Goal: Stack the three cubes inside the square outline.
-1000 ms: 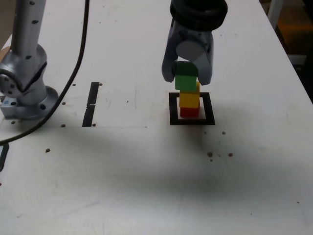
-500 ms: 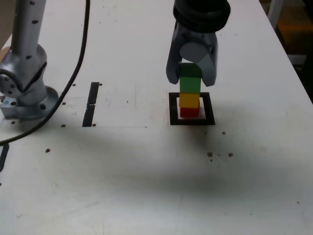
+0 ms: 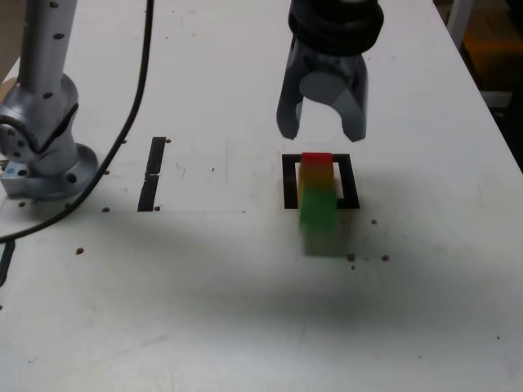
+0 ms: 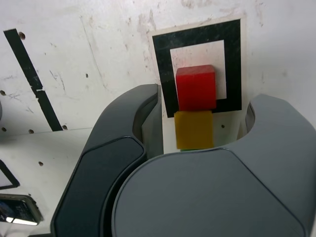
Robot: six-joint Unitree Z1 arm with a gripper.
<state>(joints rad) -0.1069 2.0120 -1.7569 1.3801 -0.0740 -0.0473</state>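
The green cube [image 3: 319, 208] looks blurred as it topples [image 3: 325, 242], so I expect it to come down clear of the yellow cube that I lift.
The yellow and green cubes are toppling off the red cube toward the near side of the table. In the exterior view the red cube [image 3: 318, 158] is inside the square outline [image 3: 287, 184]. The yellow cube [image 3: 317, 177] is just in front of it, and the green cube [image 3: 319, 216], blurred, is past the outline's near edge. My gripper [image 3: 321, 131] hangs open above the outline's far side, holding nothing. The wrist view shows the red cube [image 4: 196, 88] in the outline [image 4: 163, 64] and the yellow cube [image 4: 194, 129] over its edge, both between my open gripper [image 4: 202, 118]'s fingers. The green cube is almost hidden there.
The arm's metal base [image 3: 41, 122] stands at the exterior view's left with a black cable [image 3: 131, 106] running past it. A straight black tape strip [image 3: 153, 171] lies between the base and the outline. The table's edge [image 3: 490, 98] runs down the exterior view's right.
The gripper let go of the green cube on top of the stack and opened. The stack is toppling toward the near side, and the green cube is now outside the outline.
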